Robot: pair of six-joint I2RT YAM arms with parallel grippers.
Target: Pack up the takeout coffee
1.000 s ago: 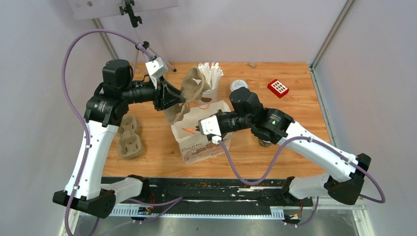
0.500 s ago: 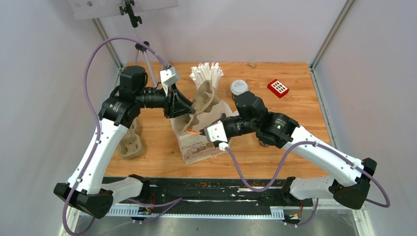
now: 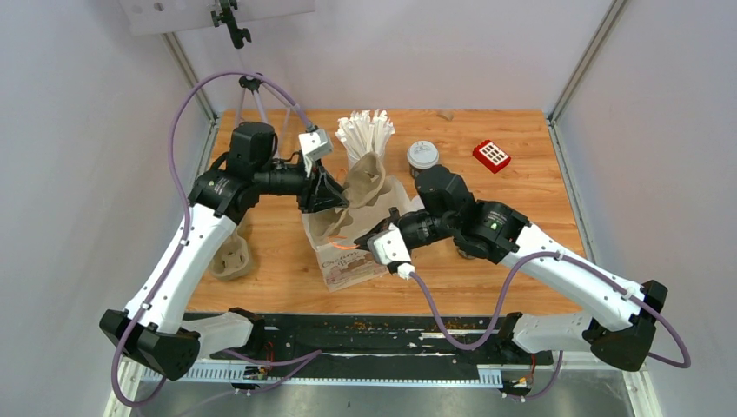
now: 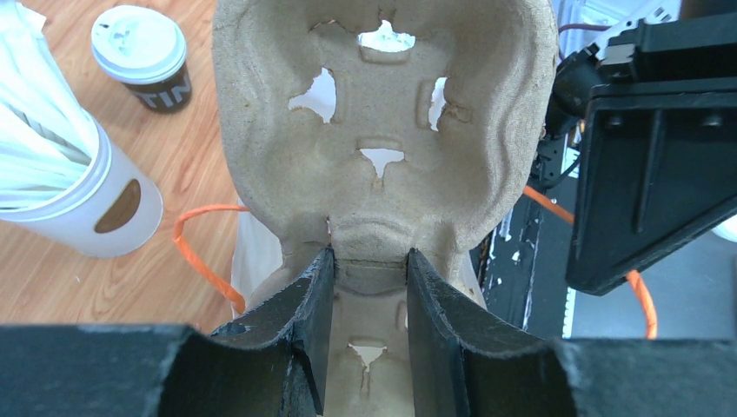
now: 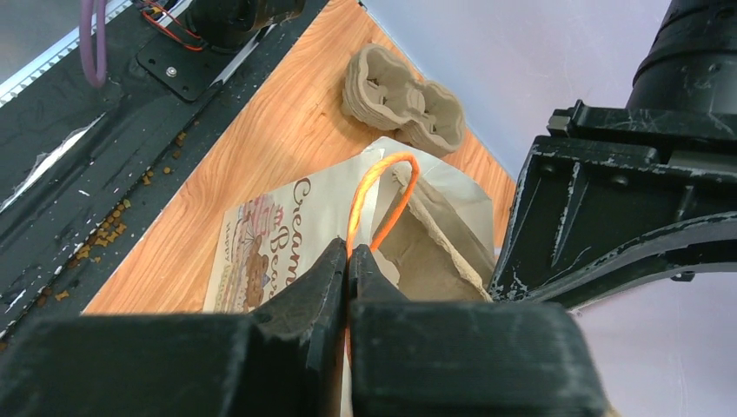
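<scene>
The carrier's lower end (image 3: 329, 224) is inside the bag's opening (image 3: 370, 212). My left gripper should go on lowering the carrier until it is lying in the bag, and then let go.
One dark brown coffee cup (image 3: 422, 155) with a white lid stands behind the right arm; it also shows in the left wrist view (image 4: 143, 56). The second cup is not plainly in view. My left gripper (image 3: 335, 193) is shut on a beige pulp cup carrier (image 3: 365, 184), held tilted with its lower end in the mouth of the white printed paper bag (image 3: 348, 261). In the left wrist view the fingers (image 4: 317, 287) pinch the carrier's (image 4: 382, 130) middle ridge. My right gripper (image 3: 363, 245) is shut on the bag's orange handle (image 5: 382, 195), holding the bag (image 5: 278, 234) open.
A white cup of paper-wrapped sticks (image 3: 365, 137) stands just behind the bag. A stack of pulp carriers (image 3: 228, 256) lies at the left under the left arm. A red block (image 3: 492, 155) sits at the back right. A small tripod (image 3: 252, 95) stands at the back left.
My left arm has swung the carrier to the right and down into the bag's mouth. My right gripper has shifted slightly toward the near edge, still holding the handle.
</scene>
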